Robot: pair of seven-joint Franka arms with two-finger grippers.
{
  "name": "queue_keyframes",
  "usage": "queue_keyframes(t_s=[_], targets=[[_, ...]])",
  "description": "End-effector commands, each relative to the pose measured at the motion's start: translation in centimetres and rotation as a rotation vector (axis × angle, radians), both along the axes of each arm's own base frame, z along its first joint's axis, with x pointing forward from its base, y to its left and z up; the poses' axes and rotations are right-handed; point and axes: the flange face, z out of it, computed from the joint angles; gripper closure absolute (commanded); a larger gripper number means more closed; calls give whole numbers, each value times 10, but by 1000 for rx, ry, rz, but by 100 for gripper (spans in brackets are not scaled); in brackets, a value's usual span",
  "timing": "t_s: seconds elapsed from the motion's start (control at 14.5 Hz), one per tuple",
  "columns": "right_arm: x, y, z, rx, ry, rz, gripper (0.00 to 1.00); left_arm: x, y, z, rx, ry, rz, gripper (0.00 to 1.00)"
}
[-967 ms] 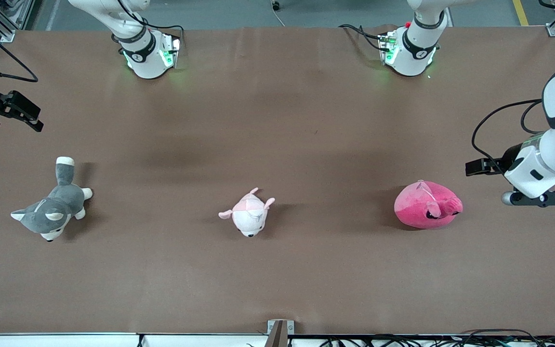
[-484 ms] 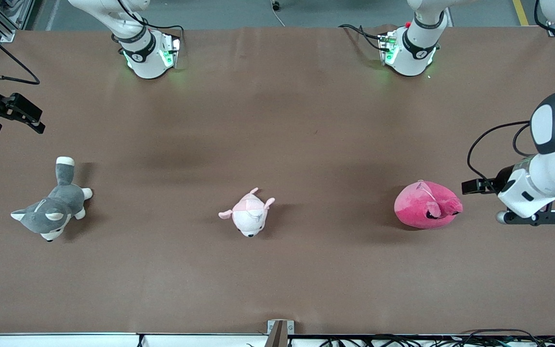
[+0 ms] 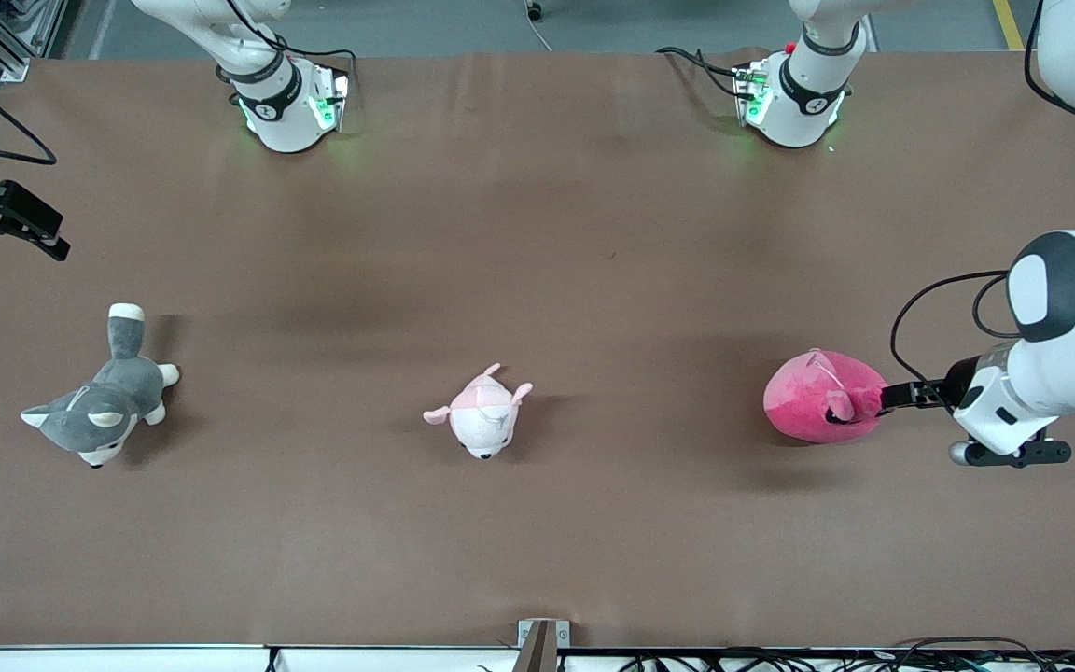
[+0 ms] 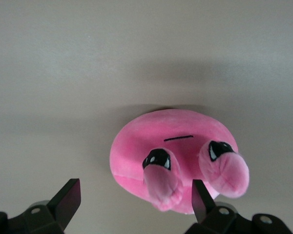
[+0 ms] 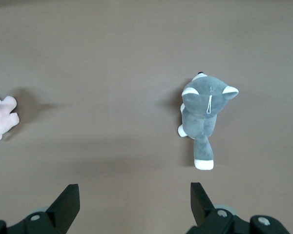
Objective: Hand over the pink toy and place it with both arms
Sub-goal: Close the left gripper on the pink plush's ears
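I can see a plump stubby pink part (image 4: 163,183) poking out between my left gripper's fingers, so the pink toy's round body (image 3: 814,394) will hang from that part when I squeeze it and lift.
The pink toy (image 3: 822,408) is a round magenta plush lying on the brown table toward the left arm's end. My left gripper (image 3: 899,396) is still above it, open, its fingers pointing at the toy's face. In the left wrist view the pink toy (image 4: 176,146) shows its black eyes, and one of its stubby pink parts reaches in between the open fingers of the left gripper (image 4: 136,195); one finger (image 4: 201,197) overlaps the plush's edge. My right gripper (image 3: 13,245) hangs open and holds nothing at the right arm's end of the table; the right wrist view shows the grey dog and part of the pale pink plush.
A grey-and-white plush dog (image 3: 99,406) lies near the right arm's end, also the grey dog (image 5: 205,117). A small pale pink-and-white plush (image 3: 481,420) lies mid-table. Both arm bases (image 3: 290,103) (image 3: 794,98) stand along the table's edge farthest from the front camera. A metal bracket (image 3: 542,639) sits at the edge nearest it.
The left arm has swung down and in, bringing its open gripper up to the pink toy. The right gripper drifted slightly toward its table end. The toys have not moved.
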Motion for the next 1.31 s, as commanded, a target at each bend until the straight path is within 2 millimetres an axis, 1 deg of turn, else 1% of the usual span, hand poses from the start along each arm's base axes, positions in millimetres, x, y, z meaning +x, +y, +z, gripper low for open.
queue_keyframes(t_s=[0.0, 0.07, 0.14, 0.28, 0.41, 0.55, 0.69, 0.83, 0.9, 0.97, 1.04, 1.11, 1.17, 1.24], targets=[[12, -4, 5, 11, 28, 1, 0, 2, -4, -5, -25, 4, 48, 3], [12, -3, 5, 13, 28, 1, 0, 3, -5, -10, -35, 13, 59, 5], [12, -3, 5, 11, 28, -1, 0, 3, -7, -11, -43, 16, 63, 8], [13, -3, 4, 10, 25, -3, 0, 2, -8, -12, -44, 20, 70, 18], [17, -4, -1, 10, 32, -1, 0, 2, -9, -19, -48, 34, 76, 30], [19, -3, -5, 9, 39, -1, 0, -2, -11, -25, -74, 54, 89, 39], [20, -4, -4, 12, 29, -4, 0, -5, -12, -31, -96, 70, 102, 48], [23, -5, -5, 15, 12, -7, 0, -6, -12, -33, -97, 76, 100, 61], [23, -6, -5, 15, 11, -10, 0, -6, -12, -33, -97, 77, 100, 72], [23, -6, -5, 15, 11, -10, 0, -6, -12, -32, -97, 76, 99, 80], [23, -7, -6, 16, 14, -11, 0, -6, -14, -32, -98, 76, 94, 88], [27, -7, -13, 16, 33, -10, 0, -6, -16, -30, -98, 74, 91, 95], [28, -4, -14, 9, 31, 4, 0, -7, -20, -28, -98, 73, 83, 99], [27, -3, -13, 9, 31, 8, 0, -7, -24, -23, -99, 68, 79, 100]])
